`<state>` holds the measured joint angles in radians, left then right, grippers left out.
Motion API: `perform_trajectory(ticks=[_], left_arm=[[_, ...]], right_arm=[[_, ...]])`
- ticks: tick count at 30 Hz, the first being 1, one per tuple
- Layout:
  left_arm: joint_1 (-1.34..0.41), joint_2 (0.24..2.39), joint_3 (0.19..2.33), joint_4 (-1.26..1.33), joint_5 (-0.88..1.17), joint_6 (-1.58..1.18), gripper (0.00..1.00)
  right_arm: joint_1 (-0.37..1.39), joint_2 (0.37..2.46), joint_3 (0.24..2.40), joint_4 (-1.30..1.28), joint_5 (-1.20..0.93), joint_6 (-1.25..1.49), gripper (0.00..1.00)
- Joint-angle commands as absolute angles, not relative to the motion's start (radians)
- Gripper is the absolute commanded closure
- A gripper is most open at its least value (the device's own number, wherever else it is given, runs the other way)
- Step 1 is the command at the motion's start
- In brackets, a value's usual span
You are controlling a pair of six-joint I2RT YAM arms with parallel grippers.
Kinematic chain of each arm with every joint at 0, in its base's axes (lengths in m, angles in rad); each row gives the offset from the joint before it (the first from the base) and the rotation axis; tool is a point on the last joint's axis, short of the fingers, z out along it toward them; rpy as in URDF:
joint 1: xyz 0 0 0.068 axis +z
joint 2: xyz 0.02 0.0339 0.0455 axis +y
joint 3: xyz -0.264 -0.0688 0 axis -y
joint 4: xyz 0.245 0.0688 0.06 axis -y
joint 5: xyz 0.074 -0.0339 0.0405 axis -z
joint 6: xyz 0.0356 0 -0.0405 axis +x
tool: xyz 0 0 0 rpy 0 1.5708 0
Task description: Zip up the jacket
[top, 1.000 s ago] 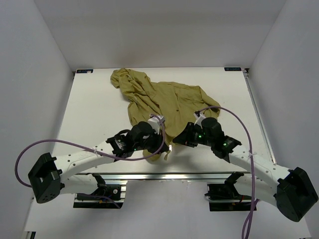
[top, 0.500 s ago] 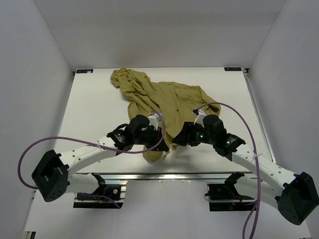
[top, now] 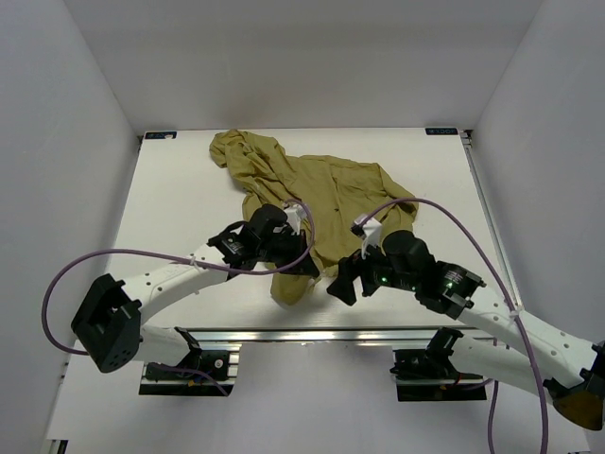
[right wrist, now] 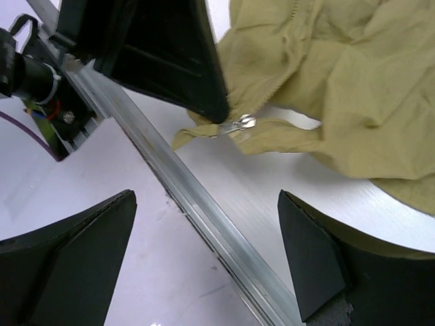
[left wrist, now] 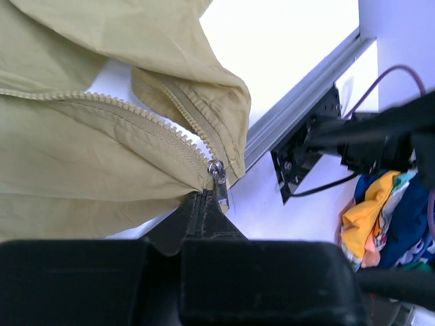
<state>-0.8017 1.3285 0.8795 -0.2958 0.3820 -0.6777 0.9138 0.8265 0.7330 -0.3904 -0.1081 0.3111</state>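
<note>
I expect the silver zipper slider (right wrist: 245,122) to run freely toward the hood and join the teeth behind it when I pull, because both edges (right wrist: 258,116) meet at the slider.
The olive-yellow jacket (top: 317,189) lies rumpled on the white table, hood at the far left, with its bottom corner hanging near the front edge. My left gripper (top: 306,269) is shut on the jacket's hem (left wrist: 81,156), right below the silver zipper slider (left wrist: 217,172); the teeth above the slider are apart. In the right wrist view the jacket (right wrist: 367,102) lies beyond, and the zipper pull (right wrist: 239,124) sticks out beside the left finger's tip (right wrist: 214,109). My right gripper (right wrist: 205,204) stands wide open and holds nothing. It is a little short of the pull, over the table's front edge (top: 338,284).
An aluminium rail (right wrist: 204,224) runs along the table's near edge (top: 312,334). White walls close in the table on three sides. Purple cables (top: 444,213) loop over both arms. A heap of coloured cloth (left wrist: 380,217) lies below the table.
My right gripper has opened wide, let go of the zipper area and drawn back toward the near edge. My left gripper, still shut on the hem, has shifted slightly away from the edge.
</note>
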Motion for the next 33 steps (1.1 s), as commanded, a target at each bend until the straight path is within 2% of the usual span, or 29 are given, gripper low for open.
perform_trajectory(ticks=[1,5,9,15,23,30,33], left_arm=[[-0.793,1.310,0.936,-0.327,0.365,-0.686,1.00],[-0.793,1.307,0.953,-0.336,0.331,-0.686,1.00],[-0.793,1.298,0.971,-0.351,0.322,-0.684,1.00],[-0.793,1.250,0.959,-0.350,0.272,-0.703,1.00],[-0.793,1.207,0.922,-0.311,0.253,-0.726,1.00],[-0.792,1.193,0.917,-0.308,0.244,-0.723,1.00],[-0.793,1.193,0.917,-0.308,0.241,-0.719,1.00]], right_arm=[[0.966,0.833,0.752,-0.361,-0.069,0.372,0.11],[1.072,0.864,0.648,-0.200,-0.077,0.517,0.11],[1.135,0.914,0.644,-0.135,0.165,0.669,0.17],[1.175,0.960,0.640,-0.040,0.348,0.857,0.21],[1.206,1.064,0.684,-0.029,0.423,0.952,0.29],[1.209,1.100,0.687,0.037,0.446,0.965,0.45],[1.209,1.103,0.689,0.064,0.431,0.948,0.45]])
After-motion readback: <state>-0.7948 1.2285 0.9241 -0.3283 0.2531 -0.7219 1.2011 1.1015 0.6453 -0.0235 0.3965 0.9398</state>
